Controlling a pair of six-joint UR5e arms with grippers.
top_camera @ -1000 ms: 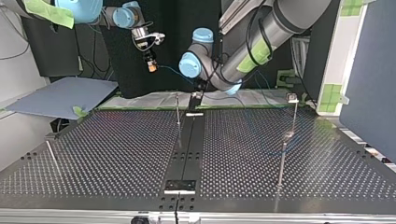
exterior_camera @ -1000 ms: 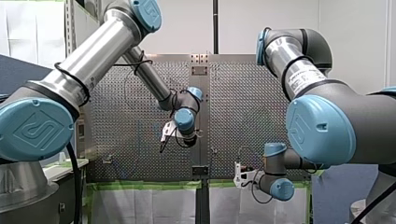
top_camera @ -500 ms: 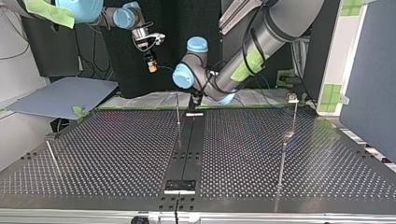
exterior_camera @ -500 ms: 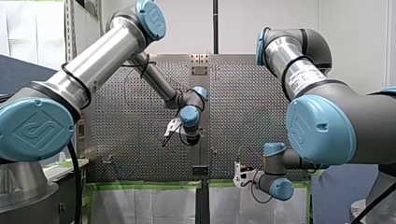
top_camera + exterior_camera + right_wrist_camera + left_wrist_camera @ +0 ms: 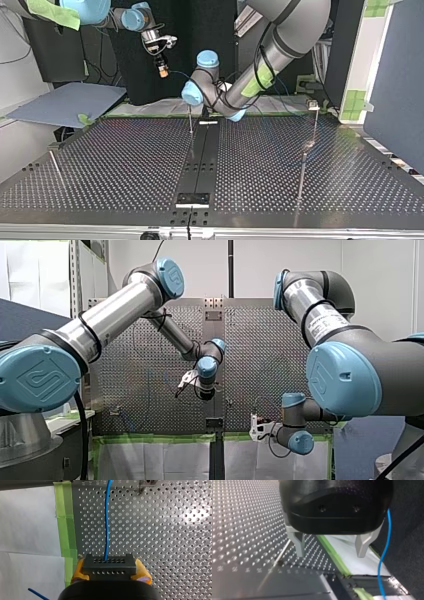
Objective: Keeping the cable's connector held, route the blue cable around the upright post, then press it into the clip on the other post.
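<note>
The blue cable [image 5: 107, 520] is rising from the black connector [image 5: 108, 566] in a gentle bow, so I expect it to lean over in one smooth curve when I carry it.
My right gripper [image 5: 110, 570] is shut on the black connector [image 5: 109, 566], its yellow pads on both sides. The blue cable [image 5: 107, 522] runs straight ahead from the connector over the perforated plate. In the top view my right gripper [image 5: 162, 73] hangs at the back left, above the table. My left gripper [image 5: 330, 555] is open, metal fingers wide apart with nothing between them. The blue cable [image 5: 384, 555] hangs just outside one finger. A thin upright post [image 5: 190, 117] stands close to my left wrist. The clip post [image 5: 315, 120] stands at the top view's right.
Green tape [image 5: 66, 522] lines the plate's edge beside white sheeting. A second rod [image 5: 302, 167] stands in front of the clip post, and a leaning rod [image 5: 55, 167] is at the top view's left. A dark central strip [image 5: 202, 150] divides the perforated table.
My left arm has swung across: its wrist went leftward in the top view toward the thin post, rightward and a little down in the front view. The right arm has stayed still.
</note>
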